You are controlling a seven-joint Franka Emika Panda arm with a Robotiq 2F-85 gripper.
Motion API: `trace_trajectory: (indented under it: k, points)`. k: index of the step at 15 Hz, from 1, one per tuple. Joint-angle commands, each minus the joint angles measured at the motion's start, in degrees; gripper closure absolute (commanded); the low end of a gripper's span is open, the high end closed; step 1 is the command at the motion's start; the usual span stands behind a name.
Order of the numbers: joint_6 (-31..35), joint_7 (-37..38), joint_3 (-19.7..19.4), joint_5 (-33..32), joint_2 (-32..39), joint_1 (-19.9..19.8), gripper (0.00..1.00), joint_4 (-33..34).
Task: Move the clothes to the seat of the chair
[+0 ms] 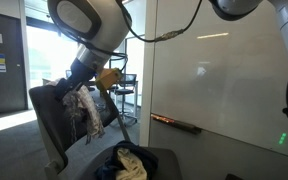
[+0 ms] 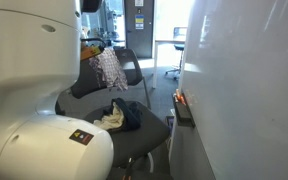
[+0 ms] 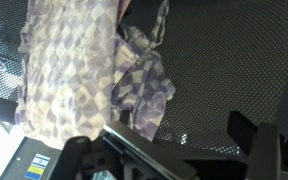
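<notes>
The chair's mesh back is between my open fingers, next to the checkered cloth, so I should move my gripper over the hanging folds before I close it and lift.
A purple-and-white checkered cloth hangs over the mesh back of the dark chair; it also shows in an exterior view and in the wrist view. A dark blue garment with a cream one lies bunched on the chair seat, and both show in an exterior view. My gripper is open, with the chair's mesh back and part of the checkered cloth between the fingers. The checkered cloth hangs just beside one finger. In an exterior view the gripper is at the top of the hanging cloth.
A large whiteboard wall with a marker tray stands close beside the chair. The robot's arm fills the left side of an exterior view. More chairs and a desk stand further back.
</notes>
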Motion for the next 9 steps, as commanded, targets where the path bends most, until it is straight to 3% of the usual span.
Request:
trace_trajectory:
  k: [1,5,9]
  points:
    - [0.46,0.7,-1.47,-1.98,1.82,0.35,0.0,5.38]
    - [-0.06,0.52,-1.88,-1.16,0.49,-0.08,0.0,3.33]
    - [2.28,-1.66,0.9,4.39,2.41,-2.22,0.0,3.62]
